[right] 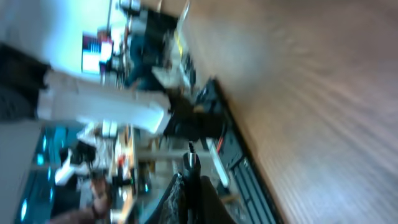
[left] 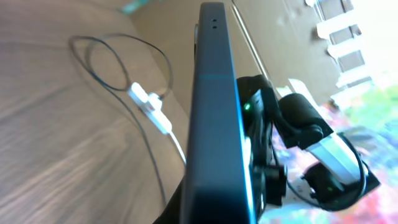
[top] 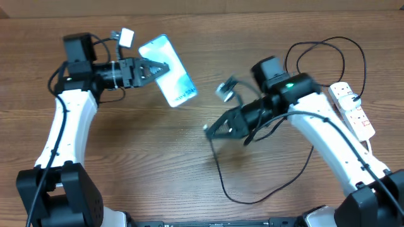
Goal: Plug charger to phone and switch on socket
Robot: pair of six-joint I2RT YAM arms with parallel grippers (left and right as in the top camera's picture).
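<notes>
The connector tip (top: 205, 127) is well away from the phone's bottom edge (top: 184, 101), so next my left gripper moves the phone over while my right gripper lines up the connector tip.
Above the table's back left, my left gripper (top: 159, 67) is shut on one long side of the phone (top: 172, 74), which hangs tilted with its light blue screen facing up. The left wrist view shows the phone (left: 214, 118) edge-on as a dark slab. My right gripper (top: 212, 130) hovers near the middle, a short way right of the phone, shut on the charger's connector end (right: 189, 160), whose tip sticks out past the fingers. From there the charger's thin black cable (top: 221, 171) loops down across the table and back toward the white socket (top: 352, 108) at the right edge.
The wooden table (top: 151, 151) ends at a wall along the back. Both arm bases stand at the front corners. From the left wrist the socket (left: 150, 103) shows with the black cable looped beside it. The right wrist view is blurred, with room clutter past the table.
</notes>
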